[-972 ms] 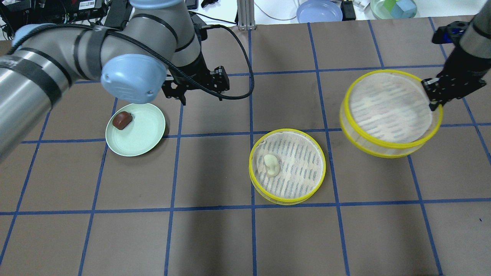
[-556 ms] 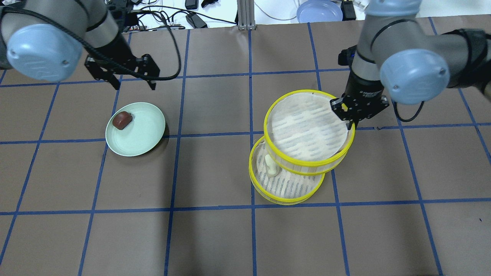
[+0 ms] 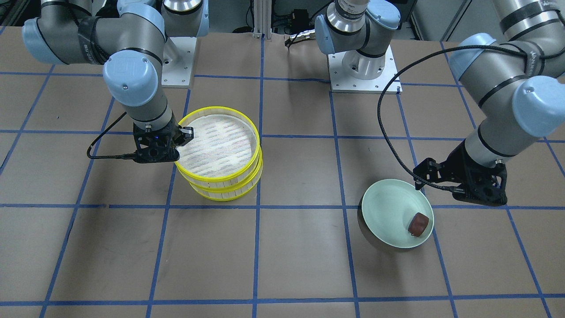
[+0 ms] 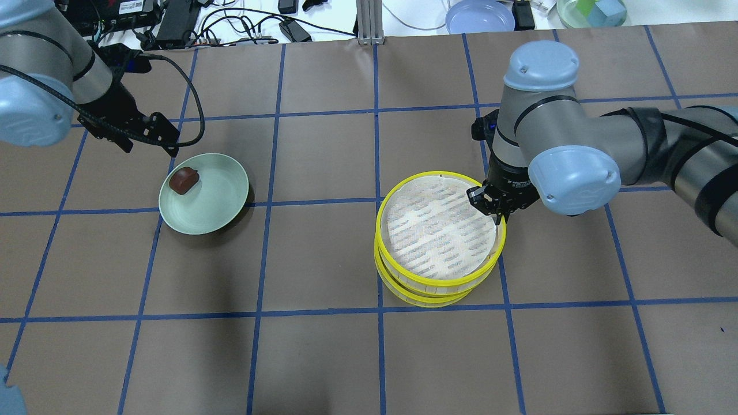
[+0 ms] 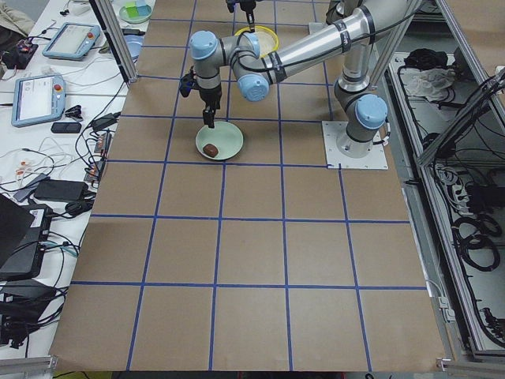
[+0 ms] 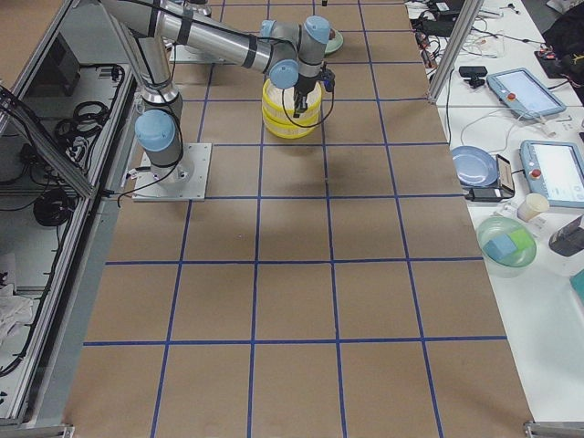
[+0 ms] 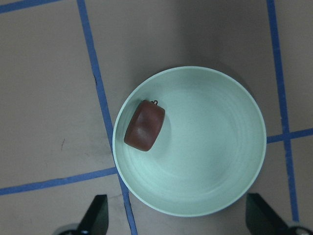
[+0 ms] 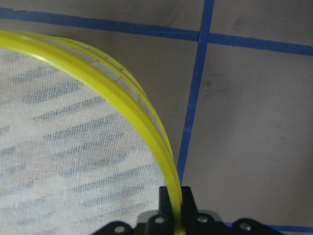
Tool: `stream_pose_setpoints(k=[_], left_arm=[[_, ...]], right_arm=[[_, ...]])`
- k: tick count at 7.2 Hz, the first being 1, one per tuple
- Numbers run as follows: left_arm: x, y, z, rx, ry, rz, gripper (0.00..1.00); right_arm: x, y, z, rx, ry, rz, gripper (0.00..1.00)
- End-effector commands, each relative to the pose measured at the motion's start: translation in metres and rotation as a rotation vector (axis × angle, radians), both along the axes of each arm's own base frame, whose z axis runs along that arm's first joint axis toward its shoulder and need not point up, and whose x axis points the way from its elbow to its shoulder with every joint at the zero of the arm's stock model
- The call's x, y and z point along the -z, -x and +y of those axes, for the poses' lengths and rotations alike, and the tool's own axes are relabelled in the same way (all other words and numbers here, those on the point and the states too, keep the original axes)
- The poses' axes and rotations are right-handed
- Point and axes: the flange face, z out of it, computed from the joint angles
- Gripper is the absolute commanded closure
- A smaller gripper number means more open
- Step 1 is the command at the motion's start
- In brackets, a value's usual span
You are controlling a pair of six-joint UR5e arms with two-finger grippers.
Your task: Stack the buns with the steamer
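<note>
The dark reddish-brown bun (image 3: 418, 225) has plump sides and a small toy loop (image 7: 155, 102), so it will squeeze narrow between my fingers when I lift it.
Two yellow-rimmed steamer trays are stacked near the table's middle. My right gripper (image 4: 490, 208) is shut on the right rim of the top tray (image 4: 438, 230), which sits on the lower tray (image 4: 416, 295). The right wrist view shows the rim (image 8: 146, 122) pinched between the jaws. The cream-white bun is hidden under the top tray. The dark reddish-brown bun (image 4: 184, 180) lies on a pale green plate (image 4: 225, 213) at the left. My left gripper (image 4: 149, 151) is open and empty, above the plate's far left edge. In the left wrist view the bun (image 7: 145, 125) lies left of centre.
A blue plate (image 4: 479, 16) and a clear bowl of coloured blocks (image 4: 591, 11) stand beyond the table's far edge. Cables and devices lie at the back left (image 4: 173, 23). Blue tape lines divide the brown table into squares.
My right arm carried the top tray left and set it down on the lower tray, covering the cream-white bun. My left arm swung left to the plate's far left side.
</note>
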Motion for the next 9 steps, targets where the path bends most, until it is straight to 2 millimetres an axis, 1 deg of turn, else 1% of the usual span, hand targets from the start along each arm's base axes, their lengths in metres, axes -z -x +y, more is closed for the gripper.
stream_pose_setpoints(k=[1, 2, 3, 4, 5, 6, 7, 8, 9], left_arm=[[0.060, -0.007, -0.012, 0.179, -0.010, -0.005, 0.00], [0.080, -0.009, -0.017, 0.251, -0.029, -0.009, 0.00], [0.100, -0.016, -0.022, 0.305, -0.054, -0.057, 0.00], [0.115, -0.018, -0.026, 0.329, -0.065, -0.053, 0.00], [0.124, -0.019, -0.031, 0.328, -0.047, -0.061, 0.00], [0.129, -0.019, -0.032, 0.315, -0.050, -0.056, 0.00], [0.125, -0.019, -0.033, 0.315, -0.041, -0.053, 0.02], [0.124, -0.019, -0.033, 0.315, -0.045, -0.053, 0.12], [0.123, -0.018, -0.033, 0.315, -0.046, -0.054, 0.19]], right_arm=[[0.011, -0.006, 0.004, -0.018, 0.015, 0.004, 1.00], [0.013, -0.005, 0.004, -0.021, 0.013, 0.014, 1.00], [0.013, -0.005, 0.004, -0.021, 0.011, 0.016, 1.00], [0.015, -0.006, 0.002, -0.021, 0.014, 0.014, 1.00], [0.016, -0.007, 0.003, -0.025, 0.013, 0.016, 1.00], [0.017, -0.008, 0.004, -0.028, 0.012, 0.019, 1.00], [0.022, -0.011, 0.003, -0.032, 0.001, 0.022, 1.00], [0.022, -0.011, 0.003, -0.032, 0.001, 0.024, 0.75], [0.018, -0.011, 0.002, -0.026, 0.008, 0.022, 0.08]])
